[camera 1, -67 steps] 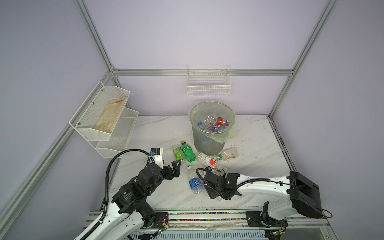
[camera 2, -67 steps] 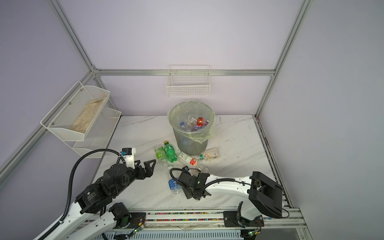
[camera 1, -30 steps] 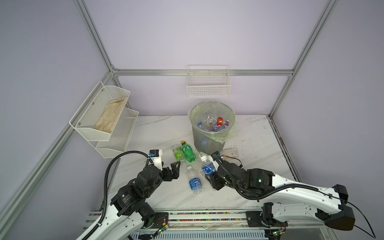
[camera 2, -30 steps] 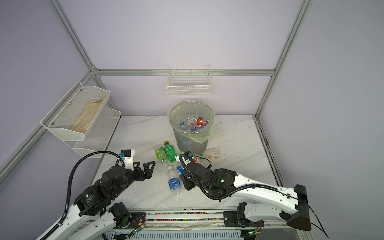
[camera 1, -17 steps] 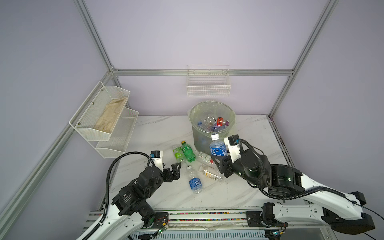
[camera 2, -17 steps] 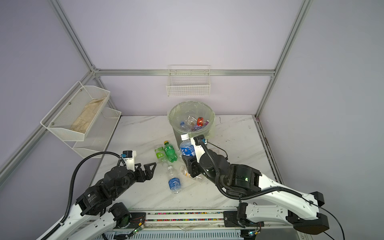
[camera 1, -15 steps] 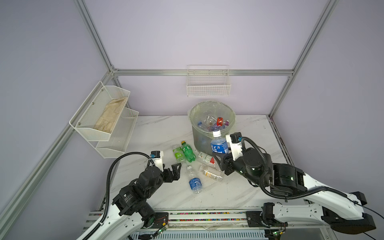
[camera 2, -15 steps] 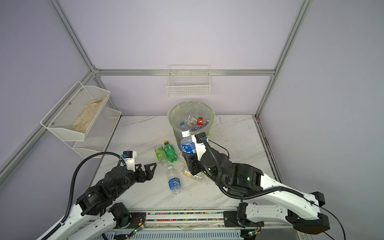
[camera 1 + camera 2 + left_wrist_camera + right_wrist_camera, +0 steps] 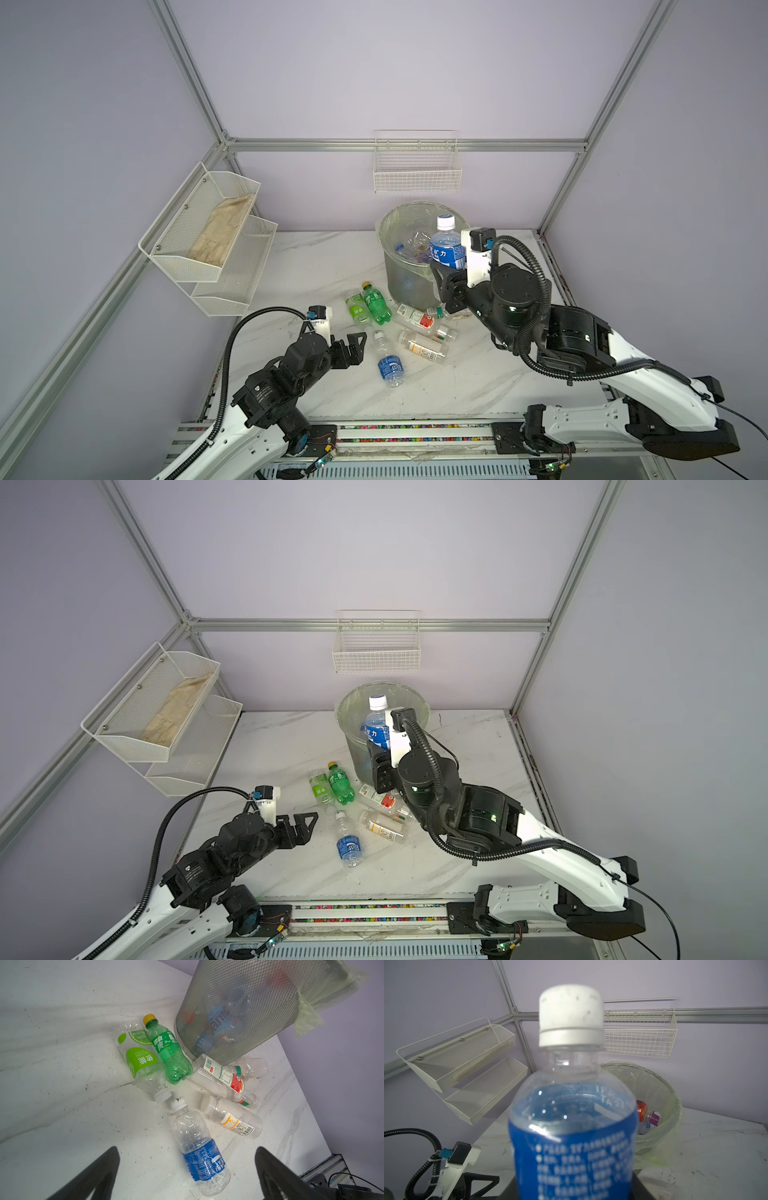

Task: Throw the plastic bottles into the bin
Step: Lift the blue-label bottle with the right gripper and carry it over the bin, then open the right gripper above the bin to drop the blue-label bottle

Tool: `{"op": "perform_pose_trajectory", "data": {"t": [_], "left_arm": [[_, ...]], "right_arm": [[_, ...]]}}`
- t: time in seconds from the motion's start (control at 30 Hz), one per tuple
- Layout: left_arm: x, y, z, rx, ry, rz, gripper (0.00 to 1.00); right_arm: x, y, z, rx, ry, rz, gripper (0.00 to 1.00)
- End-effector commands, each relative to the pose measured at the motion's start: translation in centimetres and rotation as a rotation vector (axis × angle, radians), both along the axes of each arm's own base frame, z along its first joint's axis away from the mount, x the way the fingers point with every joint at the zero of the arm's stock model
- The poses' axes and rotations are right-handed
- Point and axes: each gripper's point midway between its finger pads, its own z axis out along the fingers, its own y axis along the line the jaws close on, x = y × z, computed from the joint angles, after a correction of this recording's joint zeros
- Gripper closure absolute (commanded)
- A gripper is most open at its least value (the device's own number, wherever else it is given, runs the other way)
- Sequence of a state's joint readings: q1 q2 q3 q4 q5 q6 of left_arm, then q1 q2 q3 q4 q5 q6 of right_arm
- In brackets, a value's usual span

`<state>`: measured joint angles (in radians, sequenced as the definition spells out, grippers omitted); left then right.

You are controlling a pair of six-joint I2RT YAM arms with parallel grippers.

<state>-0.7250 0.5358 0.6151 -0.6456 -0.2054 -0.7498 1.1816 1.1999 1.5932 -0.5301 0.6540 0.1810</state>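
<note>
The held bottle (image 9: 446, 240) is upright at the bin's near rim and the bin's opening (image 9: 411, 233) is open beyond it, so the robot's right gripper should continue until it is over the opening and then let go there.
My right gripper (image 9: 448, 276) is shut on a clear plastic bottle (image 9: 446, 249) with a blue label and white cap. It holds the bottle upright at the near rim of the bin (image 9: 399, 282), a grey mesh basket with a pale-green liner and bottles inside. The held bottle (image 9: 571, 1105) fills the right wrist view, with the bin (image 9: 654, 1084) behind it. Several bottles lie on the table before the bin: a blue-labelled one (image 9: 199, 1151), a green one (image 9: 170, 1053), a lime-labelled one (image 9: 141, 1059), a red-labelled one (image 9: 224, 1078) and an orange-labelled one (image 9: 232, 1122). My left gripper (image 9: 353, 345) hovers open beside them.
A white wire basket (image 9: 417, 166) hangs on the back wall above the bin. A two-tier white mesh shelf (image 9: 208, 237) holding a cloth juts from the left wall. Metal frame posts stand at the back corners, and a rail runs along the table's front edge.
My right gripper has risen from the table with the blue-labelled bottle and carried it back to the bin's rim. The left arm has hardly moved.
</note>
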Motion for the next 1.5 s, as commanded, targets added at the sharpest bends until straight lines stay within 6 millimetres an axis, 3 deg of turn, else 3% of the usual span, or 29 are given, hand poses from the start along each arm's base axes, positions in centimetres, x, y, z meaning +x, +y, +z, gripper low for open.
{"op": "perform_pose_trajectory", "data": {"t": [0.0, 0.17, 0.43, 0.73, 0.9, 1.03, 1.07, 1.1, 1.13, 1.17, 1.2, 1.27, 1.47], "left_arm": [[-0.2, -0.5, -1.1, -0.021, 0.021, -0.017, 0.0], [-0.5, -0.5, -1.7, -0.032, 0.031, -0.019, 0.0], [-0.9, -0.5, -2.7, -0.049, 0.049, -0.021, 0.0], [-1.3, -0.4, -3.5, -0.061, 0.065, -0.023, 0.0], [-1.5, -0.4, -3.5, -0.073, 0.06, -0.027, 0.0], [-1.5, -0.5, -3.2, -0.079, 0.056, -0.027, 0.0], [-1.5, -0.5, -3.1, -0.082, 0.056, -0.031, 0.0], [-1.5, -0.6, -3.0, -0.084, 0.055, -0.031, 0.0], [-1.5, -0.6, -2.9, -0.087, 0.053, -0.034, 0.0], [-1.6, -0.6, -2.8, -0.091, 0.053, -0.036, 0.0], [-1.6, -0.7, -2.7, -0.096, 0.049, -0.038, 0.0], [-1.7, -0.7, -2.5, -0.1, 0.047, -0.043, 0.0], [-1.6, -0.7, -2.8, -0.084, 0.054, -0.04, 0.0]], "right_arm": [[2.0, -0.1, 1.5, 0.0, -0.036, -0.007, 0.57], [4.6, 0.2, 1.9, 0.017, -0.031, 0.011, 0.57], [6.7, 1.2, 2.9, 0.015, -0.041, 0.02, 0.57], [10.1, 3.4, 2.7, 0.0, -0.028, 0.03, 0.57], [13.7, 4.0, 1.1, -0.011, 0.009, 0.034, 0.57], [18.5, 4.7, -2.7, -0.016, 0.102, 0.067, 0.56], [19.5, 5.1, -4.0, -0.018, 0.137, 0.078, 0.54], [20.5, 5.4, -5.4, -0.03, 0.167, 0.075, 0.45], [21.2, 5.6, -6.5, -0.042, 0.191, 0.074, 0.21], [21.7, 5.8, -7.6, -0.057, 0.22, 0.073, 0.04], [22.0, 5.9, -8.4, -0.073, 0.248, 0.066, 0.03], [21.8, 5.5, -8.2, -0.073, 0.255, 0.054, 0.03], [20.0, 3.3, -4.3, -0.036, 0.167, 0.023, 0.03]]}}
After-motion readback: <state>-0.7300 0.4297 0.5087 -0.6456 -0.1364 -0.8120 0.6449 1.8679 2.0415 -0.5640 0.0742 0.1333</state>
